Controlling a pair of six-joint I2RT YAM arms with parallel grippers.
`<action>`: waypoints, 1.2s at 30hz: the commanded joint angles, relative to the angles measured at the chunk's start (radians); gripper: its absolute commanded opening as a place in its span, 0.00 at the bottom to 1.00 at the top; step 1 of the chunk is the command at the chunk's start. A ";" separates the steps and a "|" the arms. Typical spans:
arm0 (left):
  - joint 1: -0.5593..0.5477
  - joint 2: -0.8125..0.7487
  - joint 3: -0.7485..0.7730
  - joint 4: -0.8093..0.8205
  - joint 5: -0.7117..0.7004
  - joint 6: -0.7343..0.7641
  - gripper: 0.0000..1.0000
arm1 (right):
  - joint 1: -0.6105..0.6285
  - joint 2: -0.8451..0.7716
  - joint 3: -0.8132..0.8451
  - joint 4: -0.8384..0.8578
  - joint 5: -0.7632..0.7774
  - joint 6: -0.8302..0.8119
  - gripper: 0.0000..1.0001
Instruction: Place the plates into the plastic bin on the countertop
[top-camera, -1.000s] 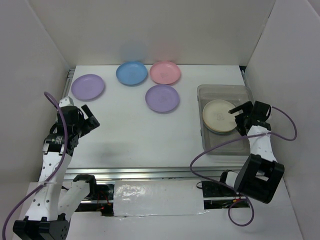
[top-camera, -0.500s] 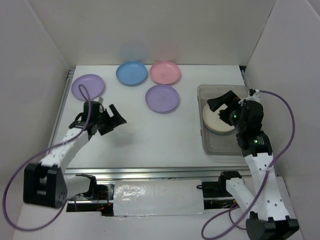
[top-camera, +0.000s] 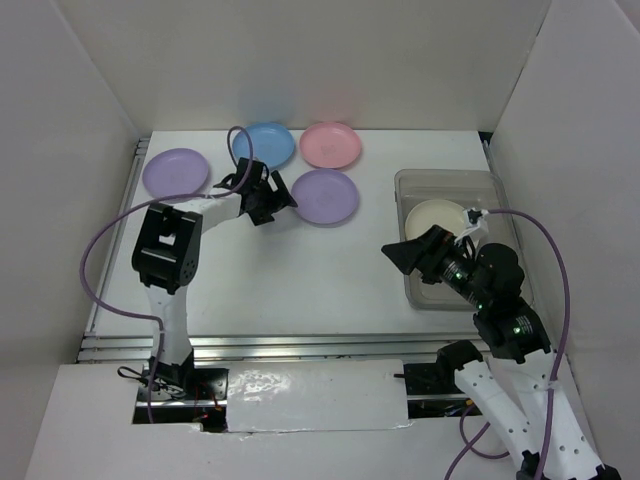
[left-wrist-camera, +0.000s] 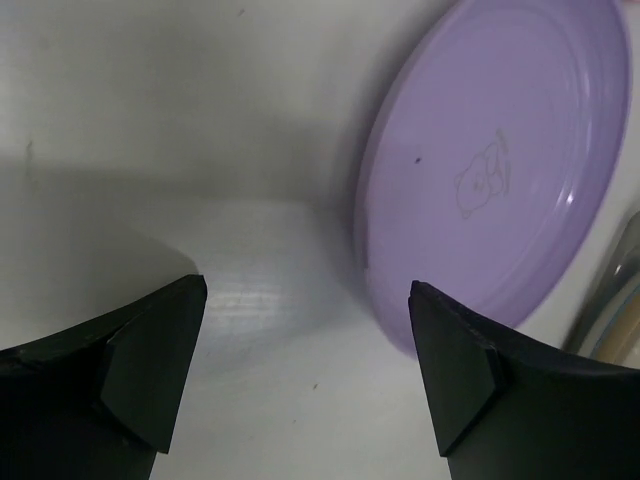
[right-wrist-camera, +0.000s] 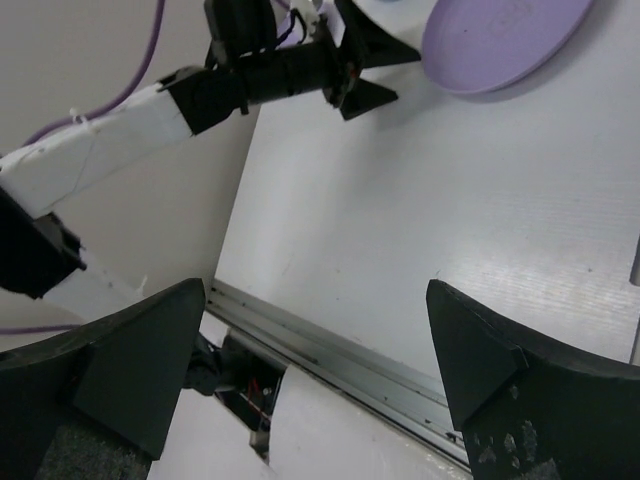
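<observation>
The next purple plate (top-camera: 325, 196) will stack on top of the cream plate (top-camera: 432, 216) when I lower it in, since the cream plate fills much of the bin.
On the white countertop (top-camera: 300, 270) lie a purple plate (top-camera: 176, 173) at far left, a blue plate (top-camera: 265, 145), a pink plate (top-camera: 331, 145) and a second purple plate (top-camera: 325, 196). A cream plate (top-camera: 437, 215) lies in the plastic bin (top-camera: 497, 185) at right. My left gripper (top-camera: 277, 203) is open and low, just left of the second purple plate (left-wrist-camera: 500, 170), which lies just ahead of its right finger. My right gripper (top-camera: 400, 255) is open and empty above the countertop, left of the bin. Yellow-orange and fruit-pattern plates are not visible.
White walls close in the left, back and right sides. A metal rail (right-wrist-camera: 330, 350) runs along the front edge. The left arm (right-wrist-camera: 200, 90) reaches across the countertop in the right wrist view. The bin's edge (left-wrist-camera: 615, 300) shows at the right of the left wrist view.
My left gripper has swung from the left side forward and right to the second purple plate. My right gripper has left the bin and moved left over the countertop.
</observation>
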 joint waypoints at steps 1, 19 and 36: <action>-0.016 0.101 0.093 -0.030 -0.053 -0.026 0.96 | 0.014 -0.027 -0.008 0.015 -0.057 0.003 1.00; -0.080 0.161 0.265 -0.235 -0.259 0.020 0.00 | 0.011 -0.059 -0.004 0.006 -0.063 -0.014 1.00; -0.293 -0.860 -0.239 -0.392 -0.338 0.087 0.00 | 0.149 0.315 -0.009 0.279 0.104 -0.057 1.00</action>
